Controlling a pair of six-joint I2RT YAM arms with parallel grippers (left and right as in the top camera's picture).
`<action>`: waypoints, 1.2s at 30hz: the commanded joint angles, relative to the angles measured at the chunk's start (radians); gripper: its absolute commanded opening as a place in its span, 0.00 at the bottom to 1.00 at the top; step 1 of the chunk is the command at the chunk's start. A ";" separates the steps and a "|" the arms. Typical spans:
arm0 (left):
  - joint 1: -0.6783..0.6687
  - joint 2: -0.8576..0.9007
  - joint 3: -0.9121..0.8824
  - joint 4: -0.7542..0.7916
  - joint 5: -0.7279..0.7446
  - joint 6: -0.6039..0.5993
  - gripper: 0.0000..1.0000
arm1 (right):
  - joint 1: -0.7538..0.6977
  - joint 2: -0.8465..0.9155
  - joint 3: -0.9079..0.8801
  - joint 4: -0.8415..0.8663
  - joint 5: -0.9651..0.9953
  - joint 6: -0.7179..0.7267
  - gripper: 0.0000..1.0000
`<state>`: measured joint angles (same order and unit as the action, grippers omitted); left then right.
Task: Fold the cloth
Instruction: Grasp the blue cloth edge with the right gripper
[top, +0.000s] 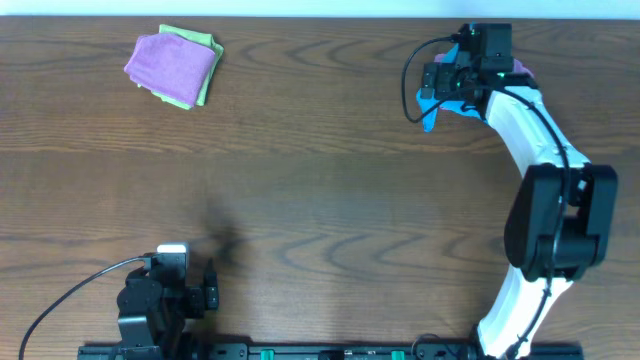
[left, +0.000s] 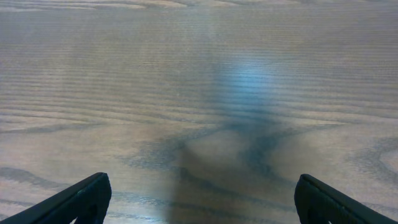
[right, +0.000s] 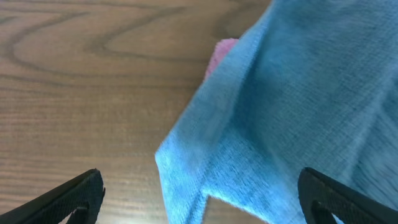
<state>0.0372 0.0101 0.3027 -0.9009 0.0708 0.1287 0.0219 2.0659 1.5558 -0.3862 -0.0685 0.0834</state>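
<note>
The sky-blue cloth's corner is between my right gripper's open fingers and clear of the pink-purple fabric. I keep going down until the fingers are on both sides of that corner, then close them.
The sky-blue cloth lies at the far right of the table, mostly hidden under my right arm in the overhead view. In the right wrist view it fills the right half, folded over on itself, with a corner pointing down-left. My right gripper is open, its fingers spread wide just above that corner, holding nothing. My left gripper is open and empty over bare wood near the front left.
A purple cloth lies on a lime-green cloth at the far left. A bit of pink-purple fabric peeks out from behind the blue cloth. The right arm's cable loops beside the gripper.
</note>
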 joint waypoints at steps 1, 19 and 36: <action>-0.004 -0.006 -0.014 -0.052 -0.018 0.028 0.95 | 0.011 0.044 0.020 0.033 -0.032 -0.002 0.98; -0.004 -0.006 -0.014 -0.052 -0.019 0.028 0.96 | 0.011 0.154 0.020 0.143 -0.067 0.062 0.91; -0.004 -0.006 -0.014 -0.052 -0.019 0.028 0.95 | 0.017 0.101 0.027 0.176 -0.127 0.058 0.01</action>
<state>0.0372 0.0101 0.3027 -0.9009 0.0708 0.1287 0.0303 2.2276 1.5566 -0.2077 -0.1783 0.1459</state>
